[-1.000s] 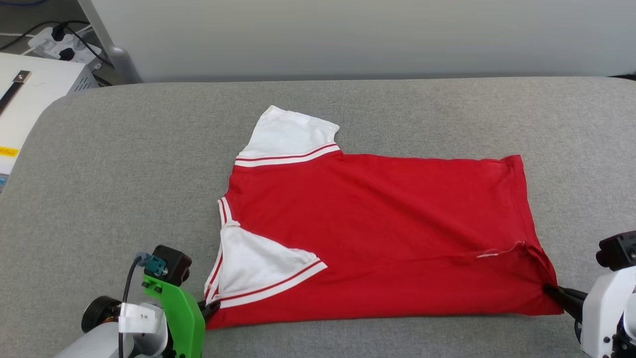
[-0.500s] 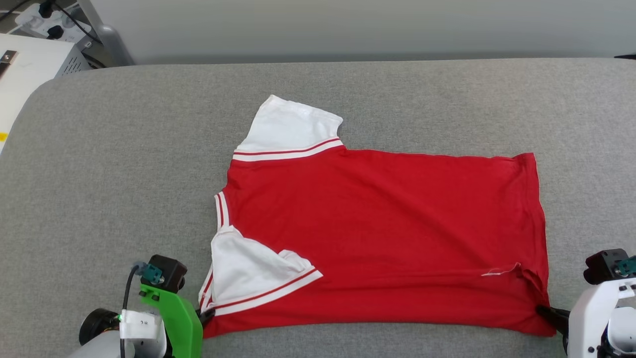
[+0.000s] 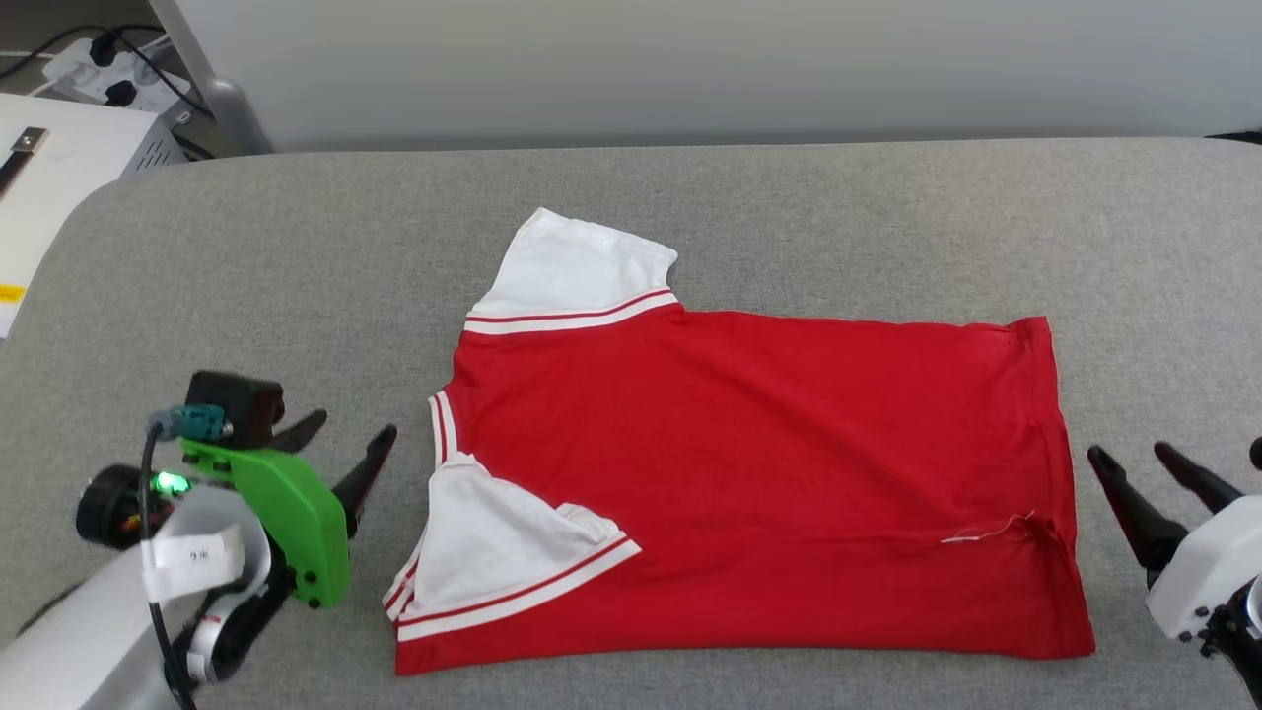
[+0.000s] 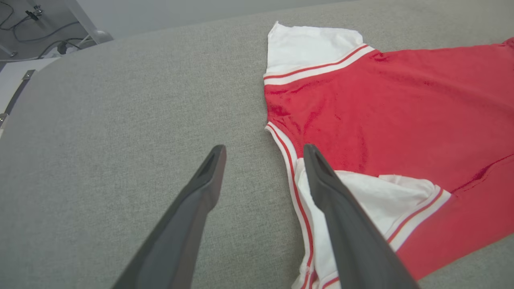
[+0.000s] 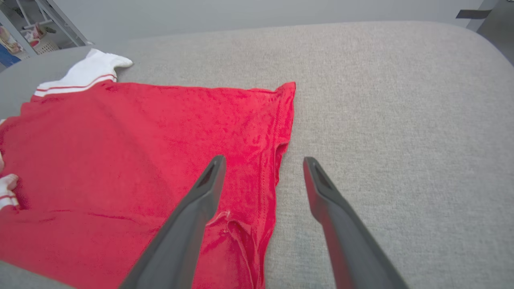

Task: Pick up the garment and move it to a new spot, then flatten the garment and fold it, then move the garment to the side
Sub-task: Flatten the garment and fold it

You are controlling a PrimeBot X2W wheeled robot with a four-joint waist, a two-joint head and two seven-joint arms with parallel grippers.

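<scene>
The garment's red body (image 3: pixel 734 444) lies with its plain side up. A print hidden underneath should come into view when I fold the garment's far side (image 3: pixel 816 349) over.
The garment (image 3: pixel 749 463), a red T-shirt with white sleeves and striped trim, lies flat on the grey cushion (image 3: pixel 296 256), collar to the left and hem to the right. Its near sleeve is folded onto the red body; the far sleeve sticks out at the back. No print shows. My left gripper (image 3: pixel 350 429) hovers open just left of the collar, empty. My right gripper (image 3: pixel 1134 454) hovers open just right of the hem, also empty. In the left wrist view the garment (image 4: pixel 401 120) lies right of the open left gripper (image 4: pixel 263 150). In the right wrist view the hem (image 5: pixel 277 136) lies under the open right gripper (image 5: pixel 263 160).
A white box (image 3: pixel 59 177) and a power strip with cables (image 3: pixel 108 69) sit beyond the cushion's far left corner. A pale wall runs behind the cushion. Bare grey cushion surrounds the shirt on all sides.
Both grippers have let go of the shirt's near corners, opened, and lifted away from the near edge. The shirt now lies free. The head camera has shifted slightly.
</scene>
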